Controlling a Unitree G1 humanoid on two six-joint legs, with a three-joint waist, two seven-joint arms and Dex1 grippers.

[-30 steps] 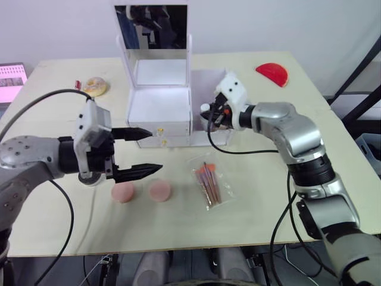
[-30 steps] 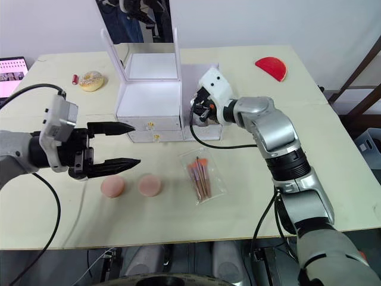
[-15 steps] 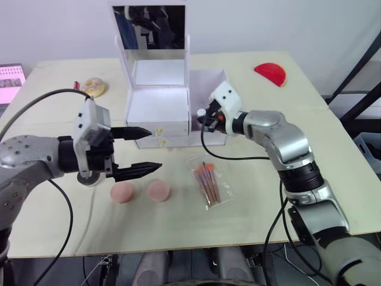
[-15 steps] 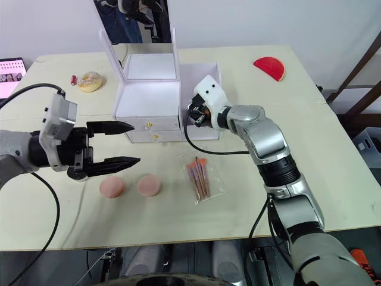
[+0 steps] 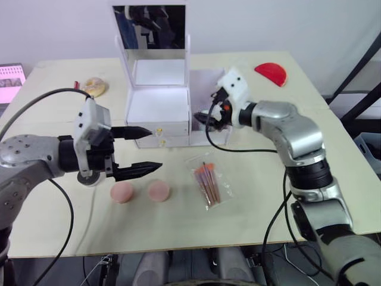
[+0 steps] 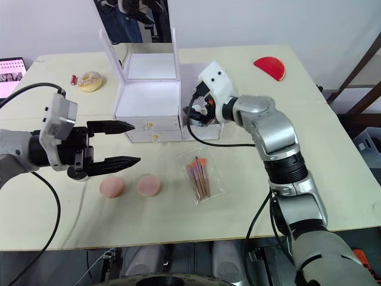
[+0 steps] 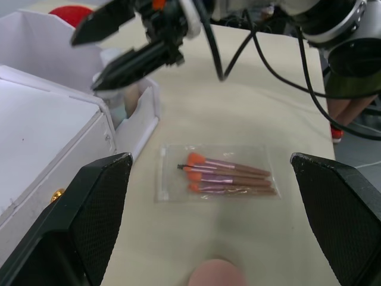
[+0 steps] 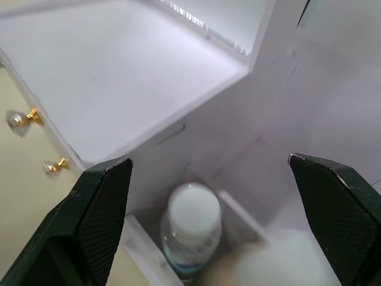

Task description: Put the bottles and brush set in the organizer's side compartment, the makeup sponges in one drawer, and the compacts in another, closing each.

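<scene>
The brush set (image 5: 208, 181) should stay straight rather than fold when I lift it, because long brush handles (image 5: 211, 191) lie side by side along the clear bag.
The white organizer (image 5: 159, 110) stands mid-table with its mirror lid up and both drawers shut. My right gripper (image 5: 209, 114) hovers open over the side compartment (image 5: 208, 83). A white-capped bottle (image 8: 190, 229) stands upright in that compartment, free of the fingers. The brush set (image 5: 207, 182) lies in a clear bag in front of the organizer. Two pink round makeup sponges (image 5: 122, 192) (image 5: 159, 190) lie to its left. My left gripper (image 5: 146, 150) hangs open and empty just above them. A donut (image 5: 94, 86) sits at the far left, a red half-round slice (image 5: 271, 72) at the far right.
A small red stick (image 5: 77, 84) lies by the donut. A pink-screened device (image 5: 11, 80) rests at the table's far left edge. My right arm's black cable (image 5: 238, 149) loops over the table between the organizer and the brush set.
My right gripper has opened and let go of the bottle, which now stands in the side compartment; the gripper has drawn up and back a little. The left arm has not moved.
</scene>
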